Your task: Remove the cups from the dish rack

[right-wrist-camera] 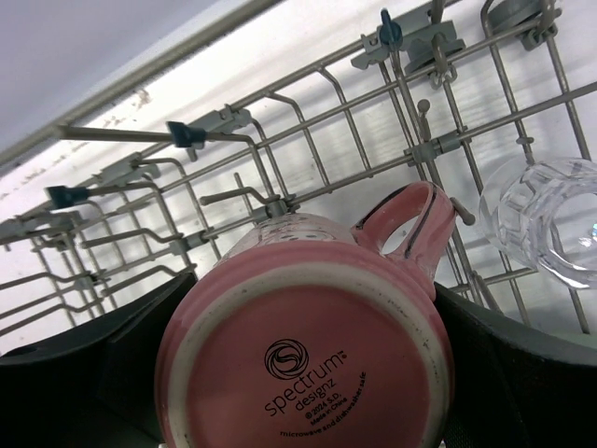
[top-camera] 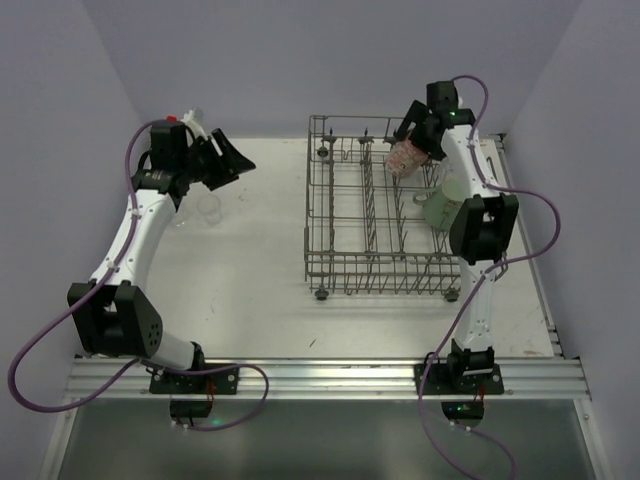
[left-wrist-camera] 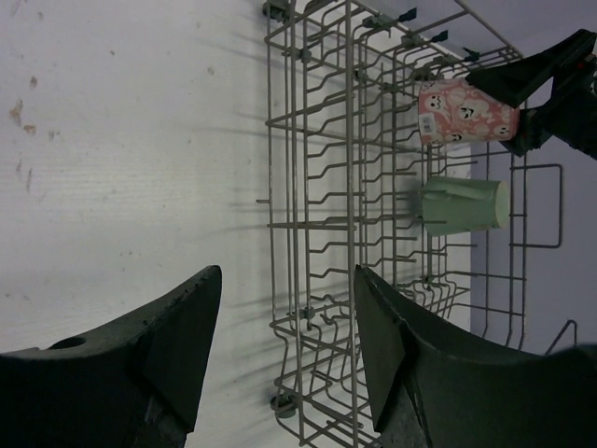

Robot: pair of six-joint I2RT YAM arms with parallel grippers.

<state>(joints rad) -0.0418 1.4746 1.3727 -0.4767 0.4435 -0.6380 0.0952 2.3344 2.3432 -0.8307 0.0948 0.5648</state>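
The pink-red cup's rim (top-camera: 393,166) is free and its base (right-wrist-camera: 303,364) is in my right gripper, so my left gripper keeps going toward the cup's rim and closes there.
The grey wire dish rack (top-camera: 382,290) stands right of centre on the table. My right gripper (top-camera: 410,142) is shut on the pink-red patterned cup (top-camera: 404,158) and holds it tilted over the rack's far right corner. In the right wrist view the cup's base (right-wrist-camera: 308,359) fills the space between the fingers. The mint-green mug (top-camera: 443,207) lies in the rack below it. A clear glass tumbler (right-wrist-camera: 546,222) sits in the rack beside the pink cup. My left gripper (top-camera: 228,160) is open and empty above the table's left side. A clear tumbler (top-camera: 208,207) stands under it.
The left wrist view looks across bare white table to the rack (left-wrist-camera: 308,177), with the pink cup (left-wrist-camera: 462,112) and green mug (left-wrist-camera: 462,205) behind its tines. A wall runs close behind the rack. The right arm's elbow (top-camera: 483,228) overhangs the rack's right side.
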